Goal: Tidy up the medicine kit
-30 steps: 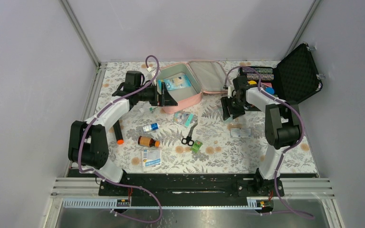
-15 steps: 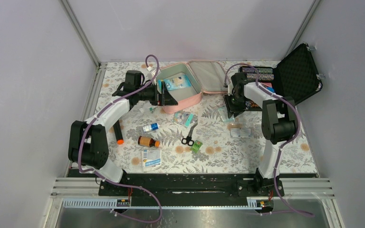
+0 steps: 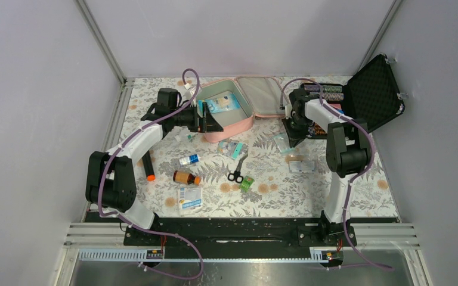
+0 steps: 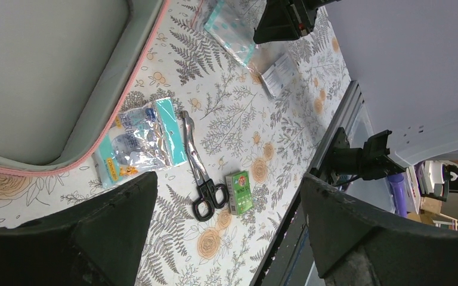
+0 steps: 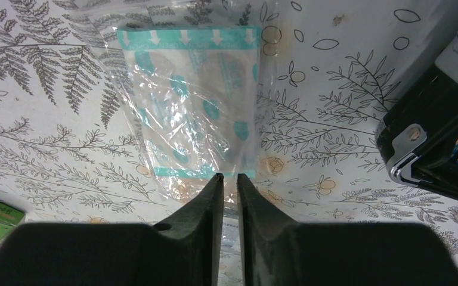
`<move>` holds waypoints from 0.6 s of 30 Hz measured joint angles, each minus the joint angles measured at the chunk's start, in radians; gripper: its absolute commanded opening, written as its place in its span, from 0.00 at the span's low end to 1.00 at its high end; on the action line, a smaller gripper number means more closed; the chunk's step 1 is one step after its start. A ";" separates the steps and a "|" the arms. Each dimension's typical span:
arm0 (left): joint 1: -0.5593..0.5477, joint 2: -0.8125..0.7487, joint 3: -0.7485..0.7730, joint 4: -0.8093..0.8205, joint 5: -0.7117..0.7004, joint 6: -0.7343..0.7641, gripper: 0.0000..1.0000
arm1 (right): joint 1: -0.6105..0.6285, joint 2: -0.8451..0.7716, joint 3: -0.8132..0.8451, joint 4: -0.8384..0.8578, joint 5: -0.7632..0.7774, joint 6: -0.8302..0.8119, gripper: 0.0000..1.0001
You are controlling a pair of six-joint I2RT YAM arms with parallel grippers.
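The clear teal-printed bag [image 5: 197,107] is lying flat under the nearly closed fingers of my right gripper. I should open my fingers wide and gather its near edge [image 5: 192,186] into a fold before I lift.
The pink medicine kit [image 3: 237,124] lies open at the back centre, lid [image 3: 263,95] folded back, with a blue-teal packet [image 3: 223,105] inside. My left gripper [image 3: 212,123] hovers at the kit's front left corner, open wide with nothing between its fingers [image 4: 95,232]; the kit's pink-edged wall [image 4: 137,59] fills that view's upper left. My right gripper [image 5: 226,177] points down at the near edge of a clear teal-printed plastic bag [image 5: 194,101] lying flat on the cloth [image 3: 283,143]. Its jaws stand nearly together, with a narrow gap still showing at the tips.
A black foam-lined case [image 3: 364,95] stands open at the back right, its corner [image 5: 435,137] close to my right gripper. Scissors [image 3: 237,170], a green box [image 3: 247,183], a blister packet [image 3: 234,148], a brown bottle [image 3: 185,177], a small bottle [image 3: 189,159], flat packets [image 3: 190,196] and a white packet [image 3: 302,166] lie scattered.
My right gripper's jaws have narrowed from well apart to a slim gap, and that arm has shifted slightly back, uncovering the plastic bag. The left arm has not moved.
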 measured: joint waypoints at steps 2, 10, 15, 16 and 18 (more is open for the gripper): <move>0.000 0.000 0.000 0.000 -0.006 -0.005 0.88 | 0.001 0.013 0.018 -0.013 0.000 -0.006 0.00; -0.001 0.000 0.000 0.000 -0.016 -0.025 0.88 | 0.002 0.011 0.007 -0.011 -0.005 -0.022 0.00; -0.001 0.000 0.000 0.003 -0.016 -0.035 0.88 | 0.002 -0.071 -0.058 -0.006 -0.015 -0.004 0.51; -0.001 0.000 0.000 0.007 -0.015 -0.040 0.88 | 0.003 -0.082 -0.063 -0.002 -0.024 0.005 0.58; -0.001 0.000 0.000 0.016 -0.015 -0.047 0.88 | 0.011 -0.092 -0.070 0.004 -0.031 0.022 0.65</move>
